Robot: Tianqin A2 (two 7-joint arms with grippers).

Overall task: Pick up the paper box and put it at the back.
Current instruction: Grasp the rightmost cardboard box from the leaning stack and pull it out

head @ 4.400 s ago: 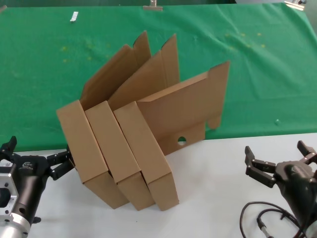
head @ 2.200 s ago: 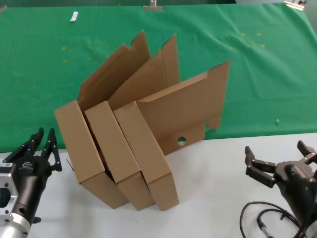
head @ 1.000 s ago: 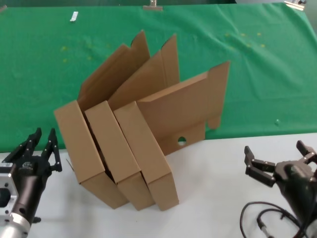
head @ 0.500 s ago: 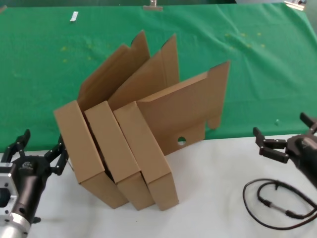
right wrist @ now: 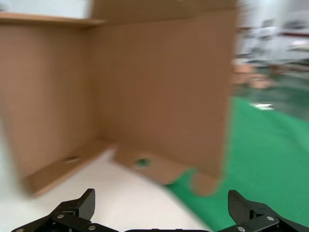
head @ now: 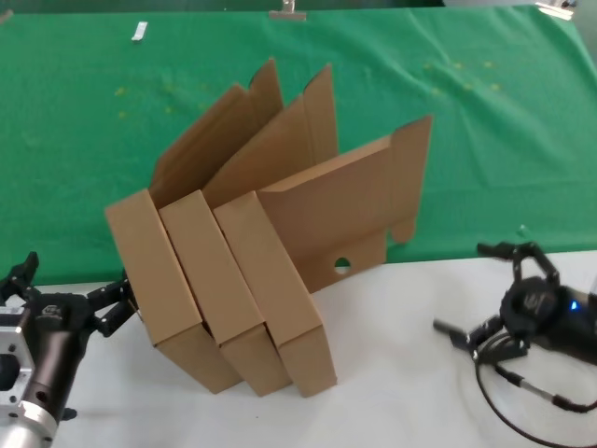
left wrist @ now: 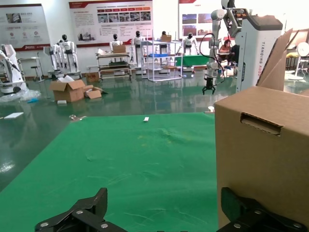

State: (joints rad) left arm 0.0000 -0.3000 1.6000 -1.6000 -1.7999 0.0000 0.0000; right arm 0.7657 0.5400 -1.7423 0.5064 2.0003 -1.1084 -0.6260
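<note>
The paper box (head: 270,266) by my right gripper is standing across the row from my left gripper, so my right gripper needs to pinch the box's near edge (head: 331,366) and carry the box outward to the green cloth.
Three alike brown paper boxes stand leaning in a row with lids open: left box (head: 154,271), middle box (head: 219,289), right box (head: 280,289). They straddle the edge between the white table (head: 392,373) and the green cloth (head: 485,140) at the back. My left gripper (head: 70,294) is open, low at the left, one finger close against the left box's side (left wrist: 263,154); in the left wrist view (left wrist: 164,212) the box fills one side. My right gripper (head: 465,287) is open and empty, right of the boxes, facing the right box's lid (right wrist: 159,96).
A black cable (head: 522,411) hangs in a loop from my right arm over the white table. A small white item (head: 140,31) and a clip (head: 287,11) lie at the far edge of the cloth. Bare green cloth spreads behind and beside the boxes.
My right gripper has swung left and turned to face the boxes. My left gripper has stayed nearly in place by the left box. The boxes have not moved.
</note>
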